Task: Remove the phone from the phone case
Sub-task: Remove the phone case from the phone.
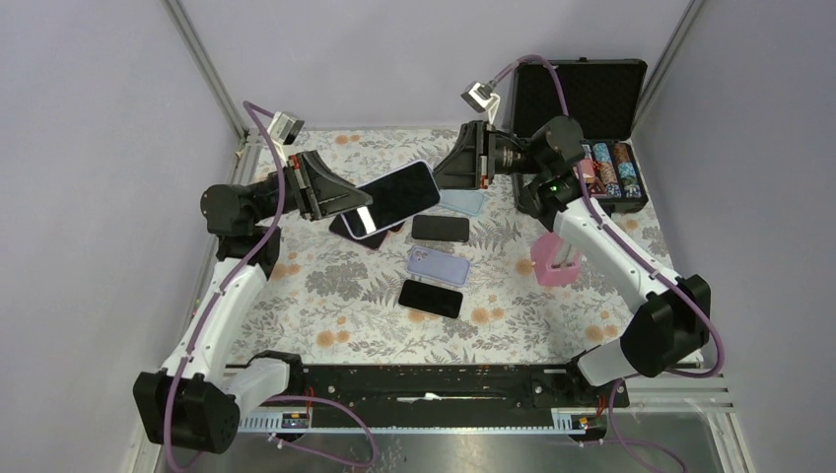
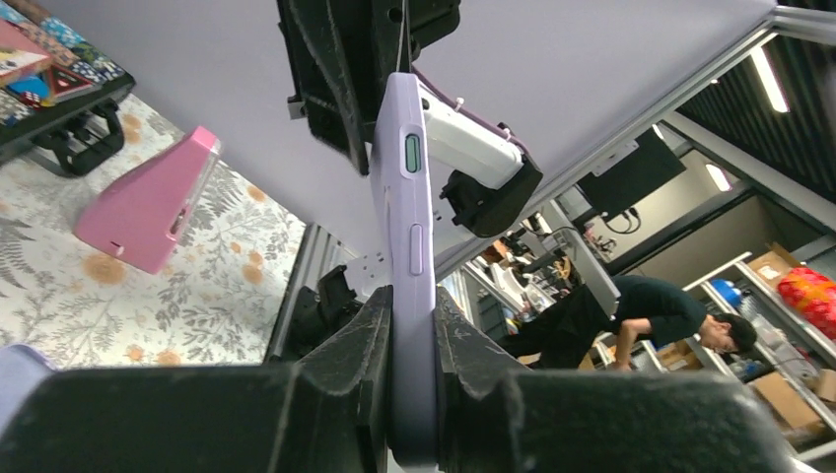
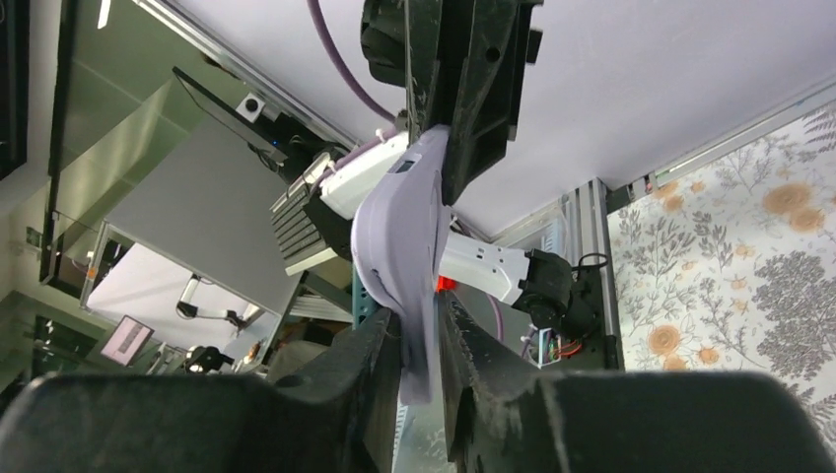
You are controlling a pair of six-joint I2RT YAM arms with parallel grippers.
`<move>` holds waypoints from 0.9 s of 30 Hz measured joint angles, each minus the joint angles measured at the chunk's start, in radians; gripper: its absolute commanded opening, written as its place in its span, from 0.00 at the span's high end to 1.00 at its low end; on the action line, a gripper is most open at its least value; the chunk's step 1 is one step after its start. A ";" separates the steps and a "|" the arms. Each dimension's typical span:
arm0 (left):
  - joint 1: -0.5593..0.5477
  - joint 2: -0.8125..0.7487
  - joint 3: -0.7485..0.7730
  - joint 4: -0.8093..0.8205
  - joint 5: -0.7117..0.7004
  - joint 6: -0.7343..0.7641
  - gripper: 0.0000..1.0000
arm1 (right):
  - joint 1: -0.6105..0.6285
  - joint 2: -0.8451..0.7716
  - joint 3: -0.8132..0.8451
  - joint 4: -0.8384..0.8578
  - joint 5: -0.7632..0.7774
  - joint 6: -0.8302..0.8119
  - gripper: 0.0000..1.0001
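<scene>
Next, my left gripper opens and takes the phone alone while my right gripper holds the case, because my left gripper is now pinching the lilac case together with the phone.
A phone with a dark screen sits in a lilac case and is held in the air over the back of the table between both grippers. My left gripper is shut on its left end; in the left wrist view the lilac case stands edge-on between the jaws, side buttons showing. My right gripper is shut on the case's right end. In the right wrist view the lilac case bends and peels where my jaws pinch its edge.
On the floral table lie a black phone, a lilac-cased phone, another black phone and a light blue case. A pink case stands to the right. An open black box of chips is at the back right.
</scene>
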State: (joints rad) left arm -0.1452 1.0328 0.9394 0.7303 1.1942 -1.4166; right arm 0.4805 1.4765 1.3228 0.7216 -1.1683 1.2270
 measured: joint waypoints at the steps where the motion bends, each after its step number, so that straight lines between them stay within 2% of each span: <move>1: -0.002 0.019 0.000 0.049 0.011 -0.039 1.00 | 0.012 0.000 -0.001 -0.015 0.000 -0.007 0.77; 5: -0.002 0.043 0.000 0.127 0.036 -0.119 1.00 | 0.063 0.024 -0.009 -0.024 -0.005 0.006 1.00; 8: 0.002 0.038 0.000 0.148 0.035 -0.126 1.00 | 0.071 0.064 -0.035 0.087 -0.016 0.118 1.00; 14: 0.014 0.030 0.005 0.061 0.023 -0.089 1.00 | 0.071 0.195 -0.070 0.504 0.003 0.481 1.00; 17: 0.015 0.013 0.020 -0.040 0.009 -0.033 1.00 | 0.071 0.213 -0.078 0.565 0.018 0.549 1.00; 18: 0.015 0.006 0.030 -0.084 0.004 -0.005 0.97 | 0.071 0.209 -0.080 0.562 0.023 0.547 1.00; 21: 0.013 -0.016 0.095 -0.306 -0.022 0.129 0.63 | 0.071 0.174 -0.094 0.493 0.050 0.500 1.00; 24: -0.003 -0.023 0.179 -0.526 -0.132 0.303 0.33 | 0.089 0.146 -0.116 0.418 0.113 0.454 1.00; 26: -0.002 -0.032 0.203 -0.618 -0.184 0.394 0.25 | 0.116 0.145 -0.140 0.376 0.140 0.436 1.00; 27: 0.013 -0.040 0.202 -0.657 -0.211 0.428 0.17 | 0.126 0.145 -0.156 0.348 0.160 0.426 1.00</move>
State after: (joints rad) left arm -0.1322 0.9932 1.1412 0.0738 0.9833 -0.9882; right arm 0.6060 1.6218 1.1667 1.0691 -1.0084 1.6535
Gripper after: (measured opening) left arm 0.695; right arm 0.059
